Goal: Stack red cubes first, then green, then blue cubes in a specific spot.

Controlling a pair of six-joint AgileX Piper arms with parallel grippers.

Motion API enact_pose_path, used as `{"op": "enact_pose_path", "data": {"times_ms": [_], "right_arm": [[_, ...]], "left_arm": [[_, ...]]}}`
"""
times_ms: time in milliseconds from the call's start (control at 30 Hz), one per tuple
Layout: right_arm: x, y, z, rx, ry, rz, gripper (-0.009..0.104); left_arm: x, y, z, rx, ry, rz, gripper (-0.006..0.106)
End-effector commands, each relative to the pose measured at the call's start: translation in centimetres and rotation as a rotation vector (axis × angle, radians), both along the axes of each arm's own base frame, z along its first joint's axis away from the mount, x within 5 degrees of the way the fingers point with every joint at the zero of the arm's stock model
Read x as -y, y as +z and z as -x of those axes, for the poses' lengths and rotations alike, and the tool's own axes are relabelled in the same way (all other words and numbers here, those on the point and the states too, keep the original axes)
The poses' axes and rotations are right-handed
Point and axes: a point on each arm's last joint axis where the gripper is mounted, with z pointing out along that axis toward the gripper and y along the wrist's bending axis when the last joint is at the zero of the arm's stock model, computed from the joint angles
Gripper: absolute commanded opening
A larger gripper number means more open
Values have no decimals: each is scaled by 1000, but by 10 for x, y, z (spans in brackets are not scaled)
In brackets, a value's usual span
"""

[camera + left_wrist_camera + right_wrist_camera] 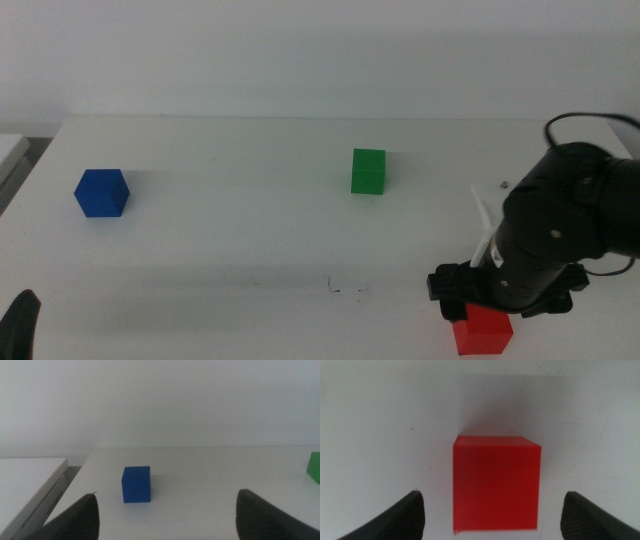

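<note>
The red cube [496,485] sits square between my right gripper's open fingers, clear of both, so I keep lowering until they straddle the red cube's sides [538,487], then close.
The red cube [483,330] sits on the white table near the front right edge. My right gripper [478,312] hangs directly over it, open. In the right wrist view the red cube [496,485] fills the gap between the two jaws, apart from both of them. The green cube [368,171] stands alone right of centre toward the back. At the far left rests the blue cube [102,193]. My left gripper [20,322] waits at the front left corner, open, facing the blue cube [136,484] from a distance. No marking shows the specific spot.
A faint dark scuff [345,290] marks the tabletop at front centre. Beyond the table's left edge lies a lower white ledge [25,480]. The green cube's edge [314,466] shows in the left wrist view. A white wall closes the back.
</note>
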Motion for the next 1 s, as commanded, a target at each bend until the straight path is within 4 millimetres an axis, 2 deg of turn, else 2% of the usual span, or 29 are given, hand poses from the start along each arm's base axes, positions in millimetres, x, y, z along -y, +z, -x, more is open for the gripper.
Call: {"op": "enact_pose_path", "data": {"times_ms": [0, 267, 400, 467, 567, 633, 700, 867, 967], "right_arm": [[0, -7, -4, 6, 1, 21, 93], [4, -36, -11, 2, -39, 7, 92], [2, -48, -14, -21, -36, 21, 82], [1, -51, -14, -26, -35, 25, 68], [2, -51, -13, -30, -67, 25, 33], [0, -41, -13, -22, -66, 25, 9], [-4, -23, -13, -4, -37, 49, -1], [-40, 36, -36, 130, 16, 27, 3], [-72, 50, -52, 142, 78, 13, 3]], "left_arm": [[0, 1, 0, 15, 0, 6, 94], [0, 1, 0, 15, 0, 6, 94], [0, 1, 0, 15, 0, 6, 94], [0, 1, 0, 15, 0, 6, 94], [0, 1, 0, 15, 0, 6, 94], [0, 1, 0, 15, 0, 6, 94], [0, 1, 0, 15, 0, 6, 94], [0, 1, 0, 15, 0, 6, 94], [0, 1, 0, 15, 0, 6, 94]]}}
